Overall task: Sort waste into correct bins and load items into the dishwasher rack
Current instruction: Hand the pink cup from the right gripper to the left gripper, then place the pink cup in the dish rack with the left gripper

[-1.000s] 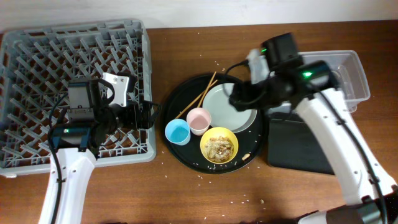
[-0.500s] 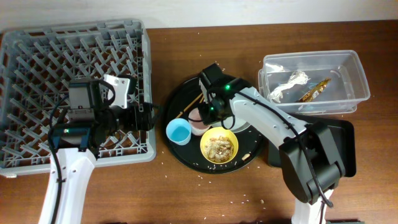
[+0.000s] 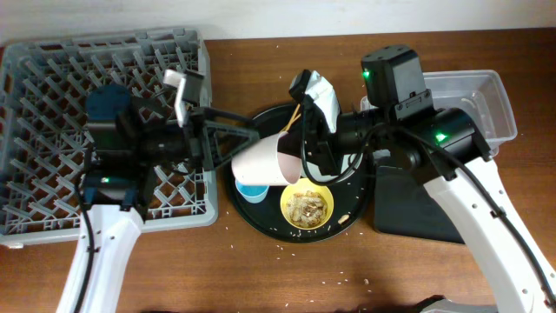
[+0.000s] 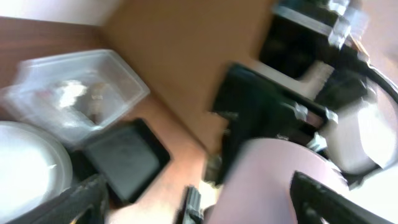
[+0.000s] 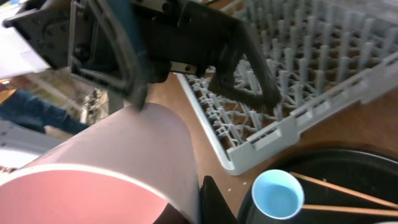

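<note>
My right gripper is holding the pink cup's rim [image 3: 293, 165] away from the dishwasher rack, so my left gripper needs to grab the cup's base end [image 3: 240, 166] and load the cup.
The pink cup [image 3: 265, 163] [image 4: 273, 180] [image 5: 124, 162] hangs on its side above the round tray's left edge. My right gripper [image 3: 300, 161] [image 5: 199, 211] is shut on its rim, one finger inside. My left gripper [image 3: 246, 148] [image 4: 205, 205] is open, its fingers close to the cup's base end; contact cannot be told. The blue cup [image 3: 250, 191] [image 5: 278, 196] and the yellow bowl [image 3: 306, 205] of tan food scraps sit on the tray. The chopsticks [image 3: 294, 117] [image 5: 348, 193] lie there too. The plate [image 3: 352, 165] [image 4: 25, 168] is mostly hidden under the right arm.
The grey dishwasher rack [image 3: 52, 87] [image 5: 311, 62] fills the left. A round black tray [image 3: 261, 217] sits mid-table. The clear tub [image 3: 495, 104] [image 4: 74, 99], holding wrappers, stands at the far right, with the shallow black tray [image 3: 408, 209] [image 4: 124, 155] in front of it.
My right gripper came from over the plate to the pink cup, shut on its rim and lifted it leftward. My left gripper reached right, bringing its open fingers close to the cup.
</note>
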Available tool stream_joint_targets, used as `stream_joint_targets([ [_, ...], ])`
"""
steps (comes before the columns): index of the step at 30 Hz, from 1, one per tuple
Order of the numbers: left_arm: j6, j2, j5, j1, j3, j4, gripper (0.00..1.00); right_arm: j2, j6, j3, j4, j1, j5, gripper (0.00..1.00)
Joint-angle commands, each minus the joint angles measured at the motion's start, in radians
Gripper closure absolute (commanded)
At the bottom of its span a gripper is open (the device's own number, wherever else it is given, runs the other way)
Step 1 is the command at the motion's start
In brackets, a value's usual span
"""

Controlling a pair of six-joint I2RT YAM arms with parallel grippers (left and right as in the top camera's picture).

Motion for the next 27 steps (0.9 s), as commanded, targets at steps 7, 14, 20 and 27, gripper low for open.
stream_joint_targets([
  [7, -0.135, -0.081, 0.211, -0.075, 0.011, 0.210, 0.07, 0.007, -0.022, 0.008, 0.070, -0.058, -0.252, 0.96],
  [14, -0.133, -0.142, 0.198, -0.077, 0.011, 0.180, 0.18, 0.010, 0.005, 0.008, 0.131, -0.068, -0.369, 0.96],
  [20, -0.129, -0.123, 0.129, -0.115, 0.010, 0.175, 0.28, 0.010, 0.031, 0.008, 0.132, -0.068, -0.369, 0.96],
  [27, -0.129, -0.123, 0.036, -0.111, 0.010, 0.209, 0.50, 0.005, 0.032, 0.008, 0.128, -0.075, -0.253, 0.08],
])
